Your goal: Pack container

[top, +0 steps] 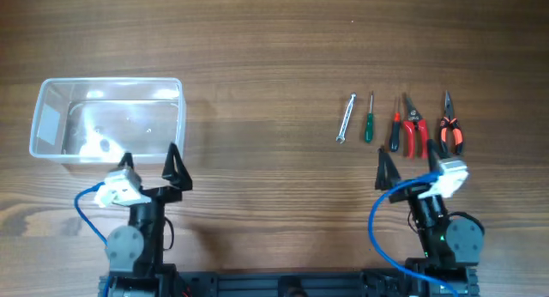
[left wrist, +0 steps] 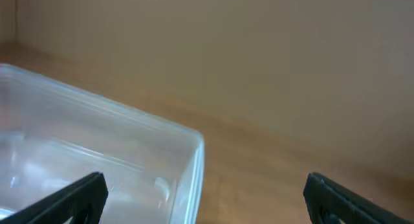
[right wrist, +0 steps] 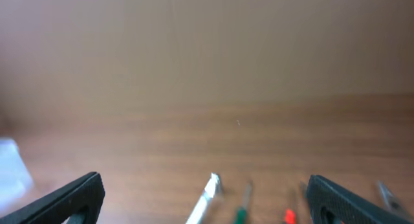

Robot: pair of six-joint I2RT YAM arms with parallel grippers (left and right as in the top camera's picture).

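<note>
The clear plastic container [top: 111, 118] is far away from the tools, so next my left gripper grabs its far end [top: 39, 118] and brings it next to them before my right gripper packs.
The clear plastic container [top: 107, 118] stands empty at the left of the table; its right corner shows in the left wrist view [left wrist: 129, 166]. My left gripper [top: 149, 166] is open and empty just in front of its near right corner. At the right lie a silver wrench [top: 345, 118], a green-handled screwdriver [top: 369, 121], a red-and-black screwdriver [top: 395, 125], red-handled pliers [top: 414, 127] and orange-and-black pliers [top: 450, 125]. My right gripper [top: 410, 166] is open and empty just in front of them. The right wrist view shows the wrench tip [right wrist: 208, 191] and green screwdriver [right wrist: 242, 208], blurred.
The tools lie in a row, side by side, close together. The wooden table [top: 266, 48] spans the whole view. Blue cables loop beside both arm bases at the front edge.
</note>
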